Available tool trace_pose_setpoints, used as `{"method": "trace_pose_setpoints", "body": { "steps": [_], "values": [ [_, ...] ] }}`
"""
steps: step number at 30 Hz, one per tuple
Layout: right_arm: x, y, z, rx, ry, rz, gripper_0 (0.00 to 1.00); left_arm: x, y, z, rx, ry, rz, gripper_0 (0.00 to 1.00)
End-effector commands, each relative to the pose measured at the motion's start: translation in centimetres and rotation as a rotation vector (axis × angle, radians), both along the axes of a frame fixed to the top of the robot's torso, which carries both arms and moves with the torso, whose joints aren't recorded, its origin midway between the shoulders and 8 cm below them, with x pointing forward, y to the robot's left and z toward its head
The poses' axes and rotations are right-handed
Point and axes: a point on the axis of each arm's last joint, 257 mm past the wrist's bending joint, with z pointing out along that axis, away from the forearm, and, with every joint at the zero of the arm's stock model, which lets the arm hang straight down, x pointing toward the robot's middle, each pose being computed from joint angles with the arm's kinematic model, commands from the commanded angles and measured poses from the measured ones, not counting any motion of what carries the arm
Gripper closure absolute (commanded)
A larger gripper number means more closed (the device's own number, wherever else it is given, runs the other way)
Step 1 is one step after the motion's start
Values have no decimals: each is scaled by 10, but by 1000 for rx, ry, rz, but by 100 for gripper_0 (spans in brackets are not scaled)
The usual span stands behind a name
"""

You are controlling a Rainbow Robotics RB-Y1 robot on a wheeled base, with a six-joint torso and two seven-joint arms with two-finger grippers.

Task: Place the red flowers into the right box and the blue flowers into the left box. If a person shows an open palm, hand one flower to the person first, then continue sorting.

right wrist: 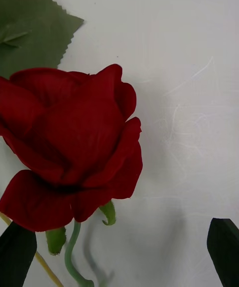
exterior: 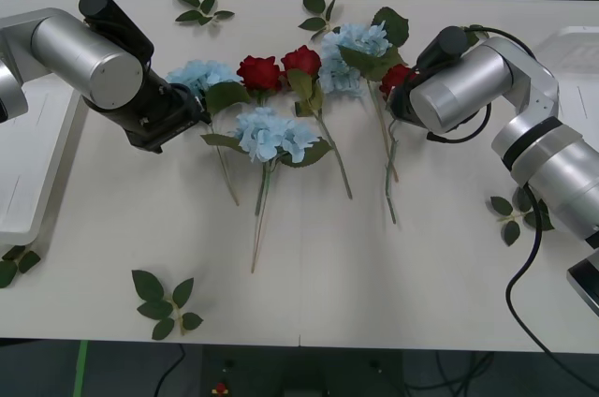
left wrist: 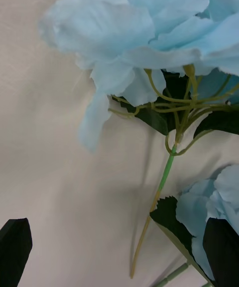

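Observation:
I expect the red flower to come away alone when I lift it, because its green stem simply crosses the blue flower's tan stem.
Three red flowers lie on the white table: two roses side by side and a third under my right arm. In the right wrist view that rose sits just ahead of my right gripper, which is open, its black fingertips apart and touching nothing. Three blue flowers lie among the roses. My left gripper is open over the stem of the leftmost hydrangea. The left box is at the left edge. The right box is at the far right.
Loose green leaf sprigs lie at the back, near the front, by the right arm and beside the left tray. Long stems trail toward the table's front. A black cable hangs at right.

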Motion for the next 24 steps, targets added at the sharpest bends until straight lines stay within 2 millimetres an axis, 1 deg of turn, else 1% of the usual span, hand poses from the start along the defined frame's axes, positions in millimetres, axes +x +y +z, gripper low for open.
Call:
{"method": "trace_pose_setpoints", "body": {
  "steps": [1, 3, 4, 6, 11, 15, 16, 17, 18, 19, 20, 21, 22, 24],
  "values": [
    [14, 31, 19, -21, -50, 52, 0, 26, 12, 35, 21, -78, 6, 0],
    [14, 33, 14, -31, -51, 61, 0, 25, 4, 31, 41, -70, -11, 0],
    [14, 34, 12, -31, -50, 62, 0, 26, 4, 31, 48, -70, -13, 0],
    [17, 37, 10, -27, -54, 64, 0, 28, -5, 27, 57, -65, -21, 0],
    [23, 42, 0, -34, -55, 61, 0, 37, -26, 21, 71, -75, -40, 0],
    [31, 48, -3, -40, -65, 57, 0, 39, -42, 14, 96, -83, -77, 0],
    [32, 49, -3, -39, -67, 58, 0, 39, -42, 12, 101, -82, -77, 0],
    [33, 51, -3, -37, -68, 57, 0, 37, -48, 9, 108, -78, -90, 0],
    [33, 51, -4, -38, -68, 57, 0, 37, -49, 6, 117, -76, -97, 0],
    [34, 52, -3, -38, -70, 58, 4, 36, -51, 5, 123, -75, -102, 0],
    [33, 53, -3, -37, -68, 60, 57, 35, -53, 3, 135, -74, -112, 0],
    [33, 52, -3, -39, -69, 60, 93, 34, -52, -1, 150, -72, -123, 0],
    [33, 52, -3, -41, -68, 62, 98, 34, -53, -1, 156, -75, -129, 0],
    [34, 52, -3, -45, -70, 66, 100, 32, -51, -7, 180, -73, -141, 0]
  ]
}}
